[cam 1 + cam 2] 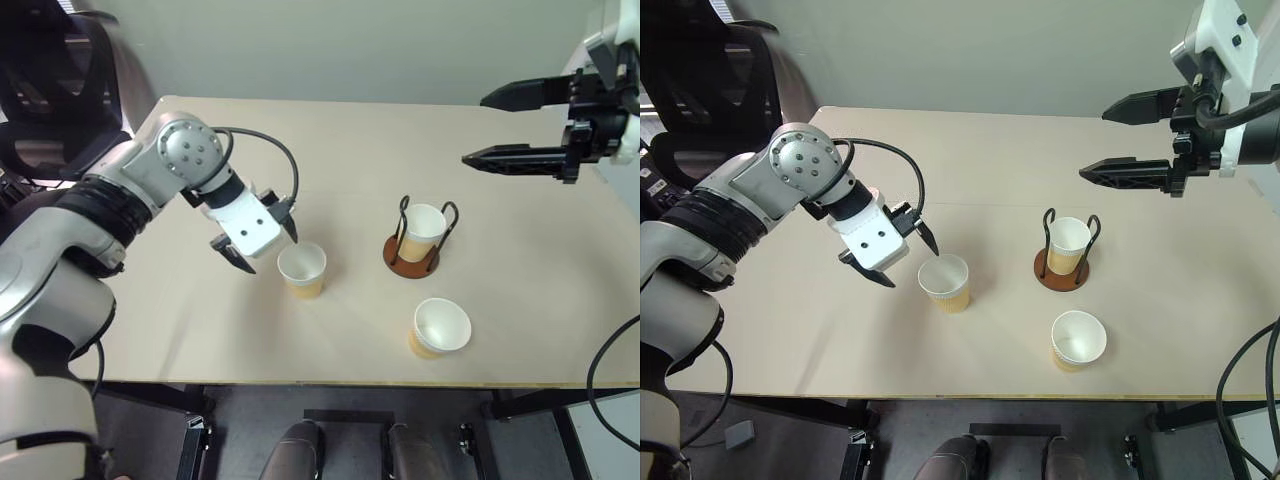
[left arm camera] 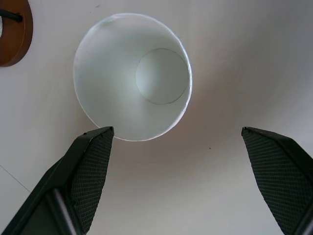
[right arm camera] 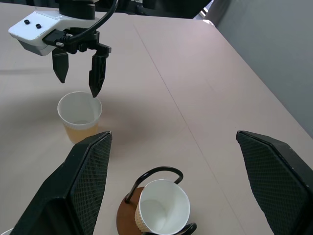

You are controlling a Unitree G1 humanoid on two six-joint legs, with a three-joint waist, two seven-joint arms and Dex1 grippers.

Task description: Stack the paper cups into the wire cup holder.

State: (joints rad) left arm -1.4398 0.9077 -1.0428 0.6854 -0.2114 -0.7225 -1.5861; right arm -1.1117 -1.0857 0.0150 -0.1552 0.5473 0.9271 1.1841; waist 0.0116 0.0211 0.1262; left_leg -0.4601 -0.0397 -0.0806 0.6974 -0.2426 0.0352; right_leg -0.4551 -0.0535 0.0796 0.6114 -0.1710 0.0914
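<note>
The paper cup should go down almost to its rim inside the holder's cup when I lower it, because its base is much narrower than its rim.
One paper cup stands inside the wire cup holder, whose reddish-brown base and black wire loops sit at mid-table. Another cup stands upright to its left. A third cup stands upright near the table's front edge. My left gripper hangs open just left of the leftmost cup, pointing steeply down; one fingertip is right at the cup's rim. My right gripper is open, held high over the table's right side, away from all cups.
The beige table has bare room on its left half and along the back. A dark chair stands off the table's far left corner. The table's front edge runs close to the upright third cup.
</note>
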